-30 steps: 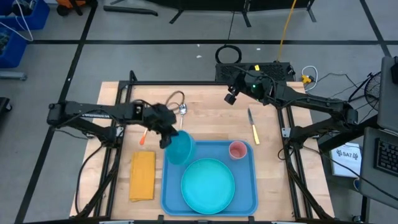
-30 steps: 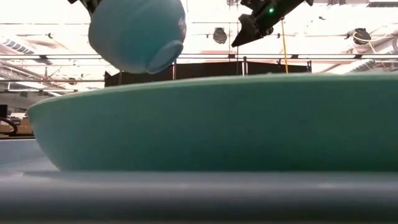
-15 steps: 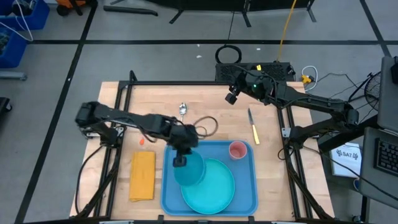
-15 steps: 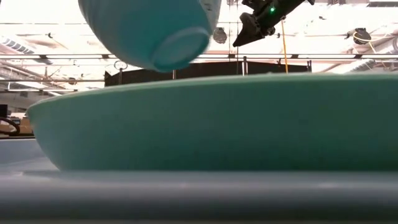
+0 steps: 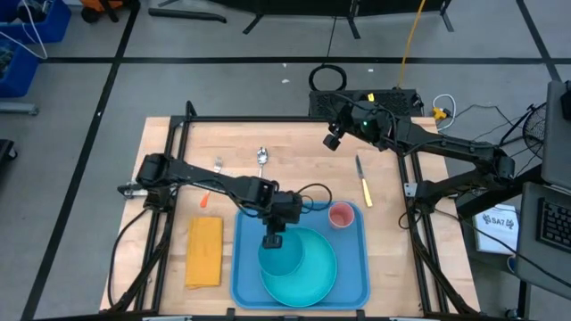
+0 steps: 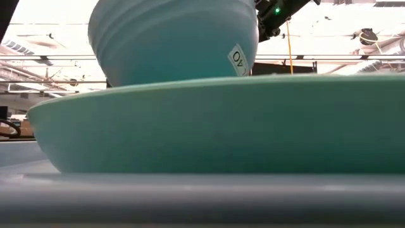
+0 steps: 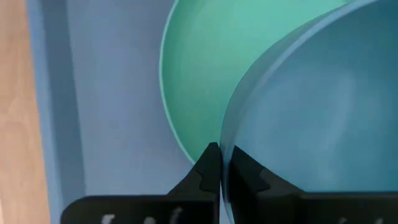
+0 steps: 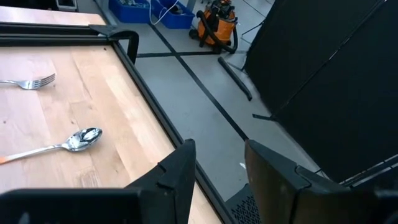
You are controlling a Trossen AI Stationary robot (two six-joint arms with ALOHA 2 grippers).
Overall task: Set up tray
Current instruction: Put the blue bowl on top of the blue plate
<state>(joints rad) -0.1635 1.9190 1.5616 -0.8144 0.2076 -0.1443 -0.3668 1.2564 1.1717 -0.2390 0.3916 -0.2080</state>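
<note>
I should keep moving my left gripper toward the plate's middle, as the blue-green bowl is over the plate with its opening up, and let go once the bowl's foot sits there.
The blue tray lies at the table's near middle. A round turquoise plate and a pink cup sit on it. My left gripper reaches over the tray, shut on a blue-green bowl that stands upright over the plate's left part. In the low view the plate's rim hides the bowl's foot, so I cannot tell whether it rests on the plate. My right gripper hangs open above the table's far edge, touching nothing. My left gripper pinches the bowl's rim on its far side, one finger outside the wall and the other finger inside. The fingers come from above, slanting toward the near edge. The bowl sits upright below them, over the plate.
A yellow-orange folded napkin lies left of the tray. A fork and a spoon lie on the bare wood behind it, and a knife at the far right. The black frame rails border the table.
My left gripper has carried the bowl from the tray's far left corner toward the table's near and right edges and downward, over the plate. The bowl was tilted with its foot showing. It now stands upright, lower, with its foot behind the plate's rim.
</note>
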